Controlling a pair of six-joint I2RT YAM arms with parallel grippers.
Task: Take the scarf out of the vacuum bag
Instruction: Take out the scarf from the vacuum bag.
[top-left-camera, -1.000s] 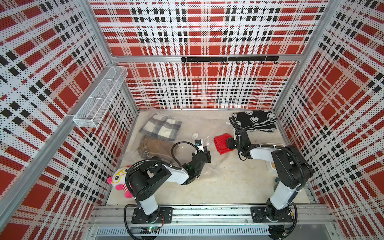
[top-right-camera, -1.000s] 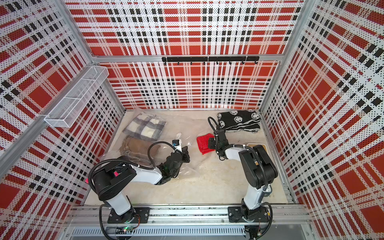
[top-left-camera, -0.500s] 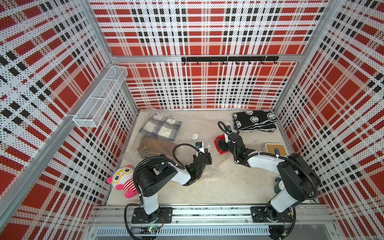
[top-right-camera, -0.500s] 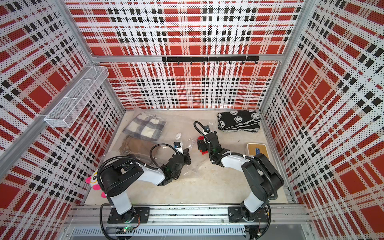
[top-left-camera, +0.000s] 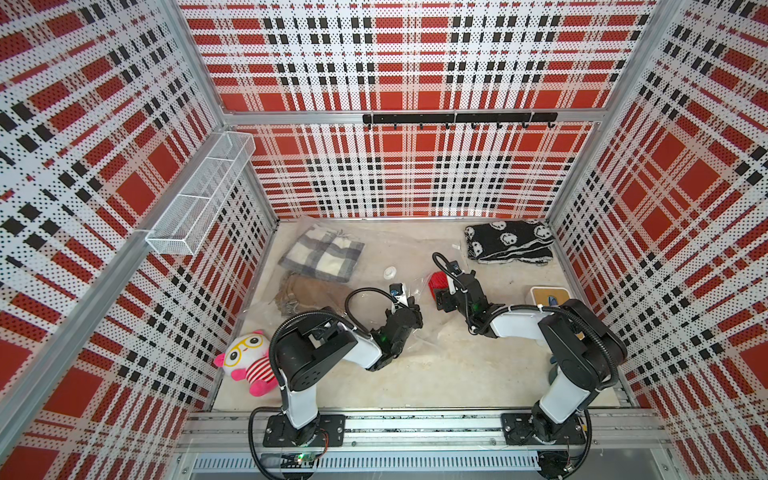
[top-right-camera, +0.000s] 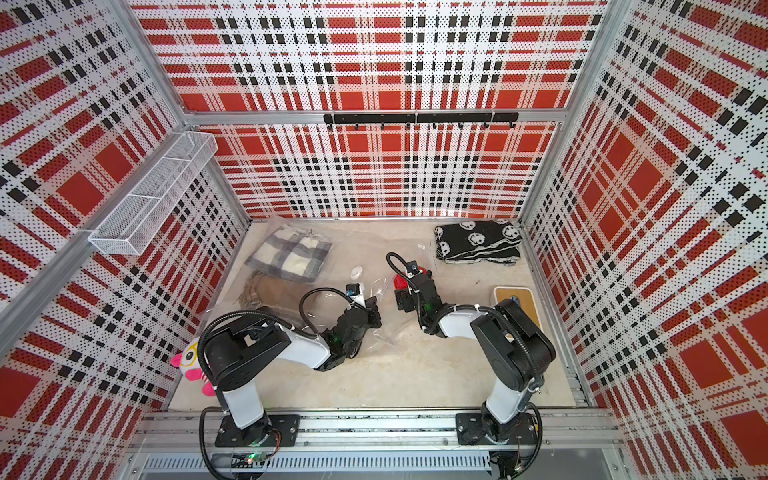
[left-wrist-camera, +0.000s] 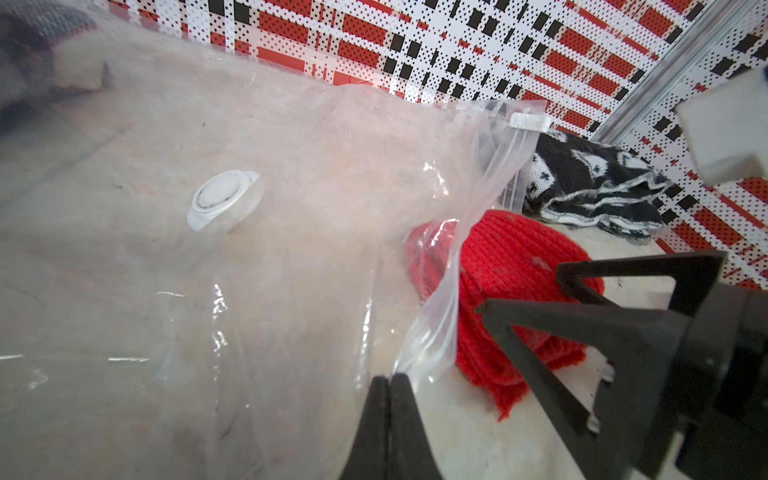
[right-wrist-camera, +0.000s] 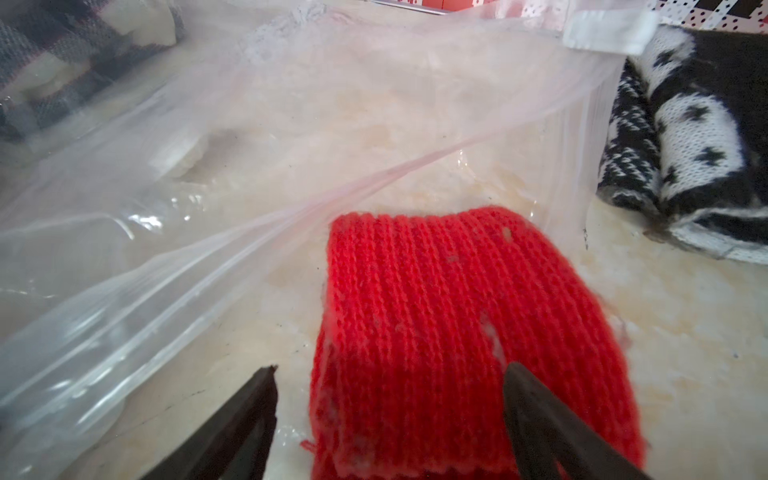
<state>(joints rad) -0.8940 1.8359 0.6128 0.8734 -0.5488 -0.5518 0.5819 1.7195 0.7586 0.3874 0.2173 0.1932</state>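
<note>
The red scarf's far end is still under the zip-seal edge. Next, my right gripper takes hold of the scarf and moves it clear, next to the black-and-white scarf.
The vacuum bag lies crinkled over the back left of the floor, its white valve facing up. A red knitted scarf lies at the bag's open mouth, its far end under the zip-seal edge and its near end out on the floor. My left gripper is shut on that zip-seal edge, close to the scarf. My right gripper is open, with one finger left of the scarf's near end and the other over it, not closed on it.
Inside the bag lie a grey-and-white plaid scarf and a brown one. A black-and-white scarf lies at the back right, outside the bag. A wooden-topped box sits by the right wall. A plush toy lies front left.
My right arm has swung leftward, uncovering the wooden-topped box, and its jaws have opened wider over the red scarf. The left gripper has kept its hold and place.
</note>
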